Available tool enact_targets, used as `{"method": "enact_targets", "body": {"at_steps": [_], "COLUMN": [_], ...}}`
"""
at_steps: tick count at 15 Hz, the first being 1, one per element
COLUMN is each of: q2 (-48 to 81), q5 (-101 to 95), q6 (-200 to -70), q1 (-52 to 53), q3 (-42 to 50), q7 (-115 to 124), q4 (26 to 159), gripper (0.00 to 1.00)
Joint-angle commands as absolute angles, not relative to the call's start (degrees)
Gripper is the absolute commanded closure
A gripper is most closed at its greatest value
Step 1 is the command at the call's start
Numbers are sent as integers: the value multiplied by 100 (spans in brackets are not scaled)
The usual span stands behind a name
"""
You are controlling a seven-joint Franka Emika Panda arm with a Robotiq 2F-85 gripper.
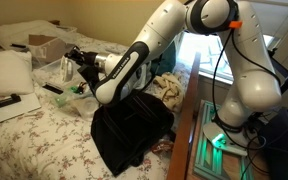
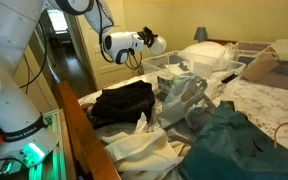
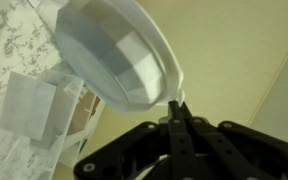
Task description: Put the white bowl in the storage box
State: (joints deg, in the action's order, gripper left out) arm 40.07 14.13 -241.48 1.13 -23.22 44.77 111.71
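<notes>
The white bowl is hanging clear above the open near end of the storage box. My gripper should keep going over the box's opening and let go of the bowl there.
My gripper is shut on the rim of the white bowl, which fills the top of the wrist view tilted on its side. In an exterior view the gripper holds the bowl in the air above the near end of the storage box, a clear plastic bin on the bed. In an exterior view the gripper hangs over the bed's far side; the bowl is plain to see in its grip there.
A black bag lies on the bed below the arm. A brown cardboard box stands beyond the bin. Loose clothes and pillows cover the bed. A wooden bed rail runs along the edge.
</notes>
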Motion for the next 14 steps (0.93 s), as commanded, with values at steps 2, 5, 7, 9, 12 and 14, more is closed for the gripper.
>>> {"method": "enact_targets", "body": {"at_steps": [2,5,7,9,12,14], "q2": [4018,4032,4047,4063,4046,4007], "q5": [2335,2834,3079,3292,3406,3408], "q6": [-24336,-24321,-24304,-24294,-24294,-24312], "q1": [391,453,505,561,630,670], "q3": [-2118,-2092,-2088,-2077,-2083,-2103], "q7": [4593,4632,4641,4619,4652,4692], "q4": [11049,11196,11283,11310,11318,11328], "gripper": [100,100,74,68,46,34]}}
